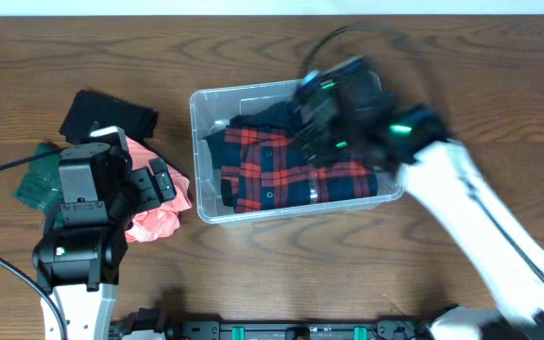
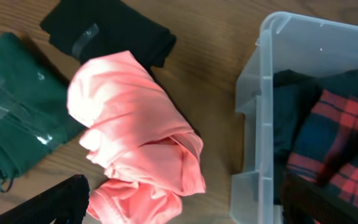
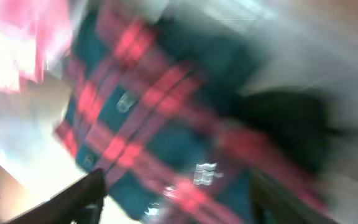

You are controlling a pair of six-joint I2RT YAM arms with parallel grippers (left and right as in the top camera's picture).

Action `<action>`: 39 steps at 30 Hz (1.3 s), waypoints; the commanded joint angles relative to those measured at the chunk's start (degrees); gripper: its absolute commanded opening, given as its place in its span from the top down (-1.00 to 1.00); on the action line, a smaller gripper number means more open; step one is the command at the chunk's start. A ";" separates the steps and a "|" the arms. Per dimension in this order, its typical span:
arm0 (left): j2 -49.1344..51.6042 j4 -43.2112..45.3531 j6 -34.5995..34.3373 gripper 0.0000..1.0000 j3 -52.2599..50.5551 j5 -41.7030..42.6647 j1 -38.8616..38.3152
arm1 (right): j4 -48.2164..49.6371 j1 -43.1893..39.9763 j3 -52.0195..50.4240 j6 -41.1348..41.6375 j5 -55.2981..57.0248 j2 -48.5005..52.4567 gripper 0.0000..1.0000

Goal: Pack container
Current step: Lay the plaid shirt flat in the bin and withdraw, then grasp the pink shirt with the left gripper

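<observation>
The space over the plaid shirt (image 1: 334, 178) is blocked by my right gripper, so next my right gripper moves back before my left gripper lays the pink garment (image 1: 161, 219) there.
The clear plastic container (image 1: 202, 151) sits at the table's middle and holds a red and navy plaid shirt (image 1: 281, 168) over a dark garment. It also shows in the left wrist view (image 2: 253, 106). My right gripper (image 1: 324, 113) hovers over the container's far right part, blurred by motion; its jaws (image 3: 179, 199) are spread wide above the plaid shirt (image 3: 160, 124) and hold nothing. My left gripper (image 1: 159, 179) is open over a crumpled pink garment (image 1: 154, 212), seen in the left wrist view (image 2: 135, 149), with its fingertips (image 2: 185, 208) apart and empty.
A black folded garment (image 1: 107, 118) lies at the back left, also in the left wrist view (image 2: 110, 31). A dark green bagged garment (image 1: 36, 179) lies at the far left, also in the left wrist view (image 2: 11, 106). The table's front edge runs along the bottom.
</observation>
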 commanded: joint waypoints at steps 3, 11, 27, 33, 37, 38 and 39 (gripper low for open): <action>3.65 -1.14 -5.07 -0.96 0.98 -5.29 3.78 | -1.99 -8.17 1.05 -0.31 3.32 -7.54 -0.53; 19.71 -0.68 -8.07 -0.96 0.50 5.20 18.34 | -8.68 -21.77 1.03 1.44 3.74 -7.98 -0.59; 47.87 12.11 -6.10 -0.03 0.52 23.21 22.62 | -9.51 -26.88 1.03 2.05 3.28 -7.98 -0.51; 42.97 11.72 -6.08 0.43 1.09 30.86 22.62 | -10.05 -26.88 1.03 2.03 3.63 -7.98 -0.50; 32.79 9.86 -4.87 0.78 3.58 33.07 22.58 | -10.05 -26.88 1.03 2.05 4.79 -8.00 -0.50; 29.79 9.18 -4.02 0.88 4.81 34.10 22.38 | -9.99 -26.88 1.03 2.08 5.22 -8.00 -0.50; 26.82 8.26 -3.63 0.88 6.32 34.77 21.97 | -9.92 -26.88 1.03 2.10 5.53 -8.00 -0.50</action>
